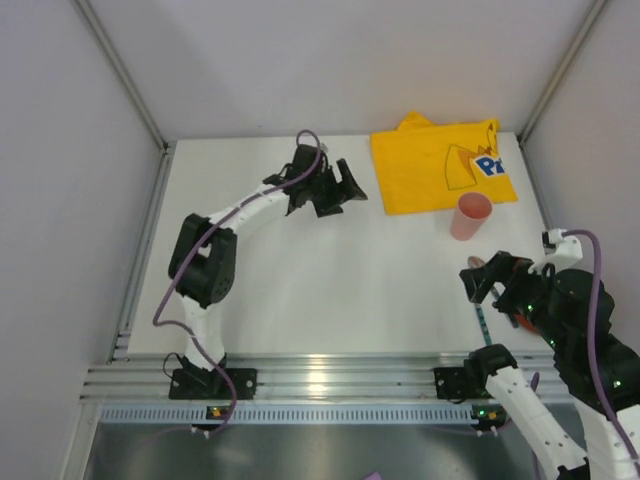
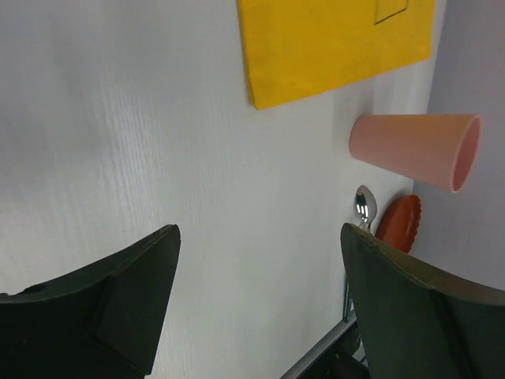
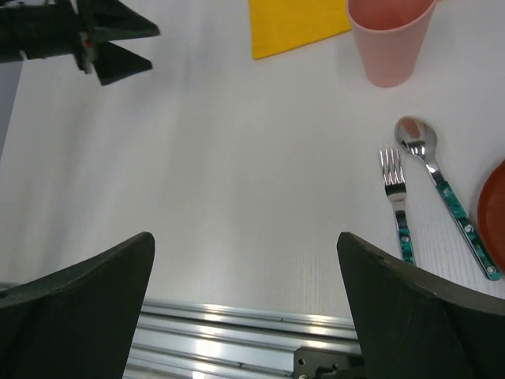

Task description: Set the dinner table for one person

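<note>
The yellow cloth (image 1: pixel 436 172) is lying folded at the back, so the robot's left gripper should spread it out over the table's open middle (image 1: pixel 310 270) before the right gripper picks up the cutlery.
The white dinner table (image 1: pixel 330 290) carries a folded yellow printed cloth (image 1: pixel 440 165) at the back right. A pink cup (image 1: pixel 470 215) stands just in front of the cloth. In the right wrist view the cup (image 3: pixel 390 35) is upright, with a fork (image 3: pixel 394 201), a spoon (image 3: pixel 430 162) and the edge of a red plate (image 3: pixel 493 213) lying side by side near the front right. My left gripper (image 1: pixel 345 195) is open and empty, left of the cloth. My right gripper (image 1: pixel 480 283) is open and empty above the cutlery.
A silver aluminium rail (image 3: pixel 237 324) runs along the table's near edge. Grey walls enclose the table on the left, back and right. In the left wrist view the cloth (image 2: pixel 331 39), cup (image 2: pixel 418 150), spoon (image 2: pixel 364 207) and plate (image 2: pixel 398 225) show against the right wall.
</note>
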You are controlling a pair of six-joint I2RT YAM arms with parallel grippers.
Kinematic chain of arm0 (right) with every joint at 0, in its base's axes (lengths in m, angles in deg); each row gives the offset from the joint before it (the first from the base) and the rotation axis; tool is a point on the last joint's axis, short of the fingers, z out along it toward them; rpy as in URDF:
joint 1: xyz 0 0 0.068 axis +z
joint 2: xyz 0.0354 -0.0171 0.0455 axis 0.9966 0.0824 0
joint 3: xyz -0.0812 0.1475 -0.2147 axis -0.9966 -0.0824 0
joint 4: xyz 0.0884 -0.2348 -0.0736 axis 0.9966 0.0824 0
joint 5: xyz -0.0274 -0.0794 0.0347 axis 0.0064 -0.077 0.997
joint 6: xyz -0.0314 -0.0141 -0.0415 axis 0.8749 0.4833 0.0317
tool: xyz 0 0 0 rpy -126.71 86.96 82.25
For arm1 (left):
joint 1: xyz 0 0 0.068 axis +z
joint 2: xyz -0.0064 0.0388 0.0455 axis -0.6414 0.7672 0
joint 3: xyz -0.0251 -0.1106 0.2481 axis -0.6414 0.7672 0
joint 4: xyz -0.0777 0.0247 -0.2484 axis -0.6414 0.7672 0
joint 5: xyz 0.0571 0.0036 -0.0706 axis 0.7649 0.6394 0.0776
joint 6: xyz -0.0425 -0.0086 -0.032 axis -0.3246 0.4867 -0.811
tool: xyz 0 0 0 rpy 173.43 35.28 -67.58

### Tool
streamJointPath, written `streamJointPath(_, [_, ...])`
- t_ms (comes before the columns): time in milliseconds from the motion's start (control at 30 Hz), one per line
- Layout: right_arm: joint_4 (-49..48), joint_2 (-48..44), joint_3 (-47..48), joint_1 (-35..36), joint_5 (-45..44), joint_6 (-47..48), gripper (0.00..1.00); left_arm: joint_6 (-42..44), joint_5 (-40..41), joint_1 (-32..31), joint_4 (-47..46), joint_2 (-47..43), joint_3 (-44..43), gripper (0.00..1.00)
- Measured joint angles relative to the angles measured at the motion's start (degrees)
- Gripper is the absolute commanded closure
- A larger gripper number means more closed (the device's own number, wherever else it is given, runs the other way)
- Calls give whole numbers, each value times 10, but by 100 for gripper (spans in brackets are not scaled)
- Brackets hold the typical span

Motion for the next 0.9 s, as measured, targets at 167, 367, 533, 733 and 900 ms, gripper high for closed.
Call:
streamJointPath(167, [27, -11, 50, 0, -20, -1, 0, -56, 0, -51, -11, 153, -71, 15])
streamJointPath(367, [57, -11, 68, 0, -49, -17, 0, -90, -15, -66, -23, 283, -217, 17])
streamJointPath(533, [70, -8, 69, 0, -82, -24, 0, -111, -21, -71, -36, 348, -306, 22])
streamJointPath(733, [70, 15, 71, 0, -108, -24, 0, -123, -29, -74, -37, 429, -422, 34])
streamJointPath(900, [63, 33, 59, 0, -113, -23, 0, -138, -46, -76, -51, 472, -460, 90])
